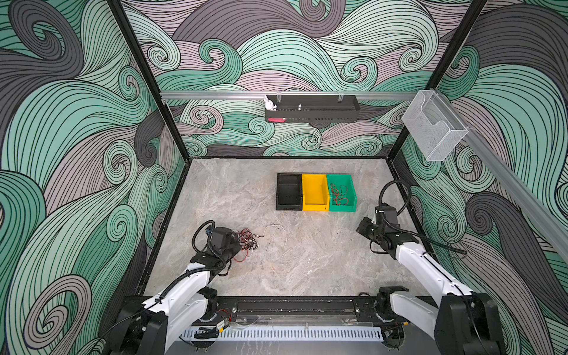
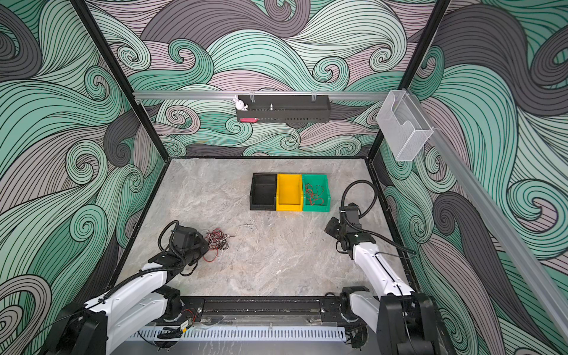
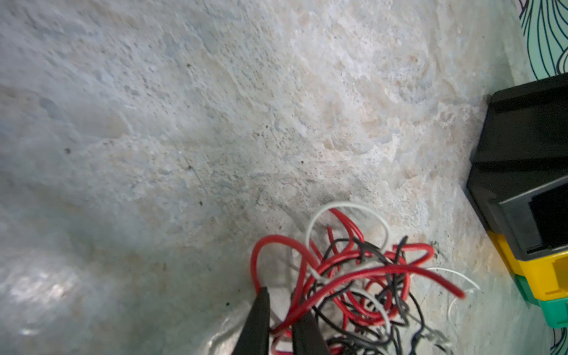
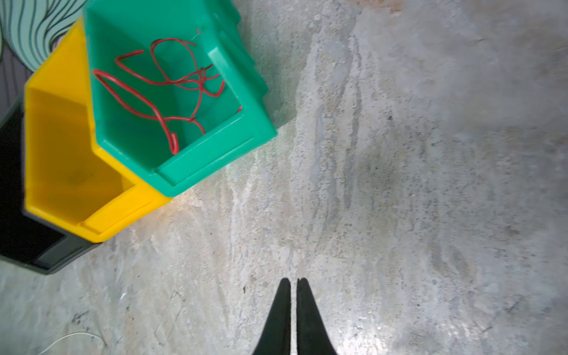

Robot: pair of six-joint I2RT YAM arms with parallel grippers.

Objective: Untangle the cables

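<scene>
Next, I regrip the red cable in my left gripper and hold it while my right gripper pulls the white cable's loose end (image 1: pixel 274 225), because the red cable winds through the tangle (image 3: pixel 360 278).
A tangle of red, black and white cables (image 1: pixel 247 242) (image 2: pixel 216 241) lies on the stone tabletop at the left. In the left wrist view the tangle (image 3: pixel 353 276) lies at the near edge, just right of the middle, and my left gripper (image 3: pixel 281 307) has a red cable that runs between its two black fingers. A loose white cable (image 1: pixel 272 226) trails off to the right of the tangle. Red cables (image 1: pixel 339 195) (image 4: pixel 172 83) lie in the green bin (image 1: pixel 342 209). My right gripper (image 4: pixel 293 279) (image 1: pixel 362 227) hovers shut and empty over bare table, to the right of the bins.
A black bin (image 1: pixel 279 190) and a yellow bin (image 1: pixel 315 209) stand in a row with the green one at mid-table. A black shelf (image 1: pixel 312 112) and a clear holder (image 1: pixel 433 129) hang on the walls. A slotted rail (image 1: pixel 292 333) runs along the front edge.
</scene>
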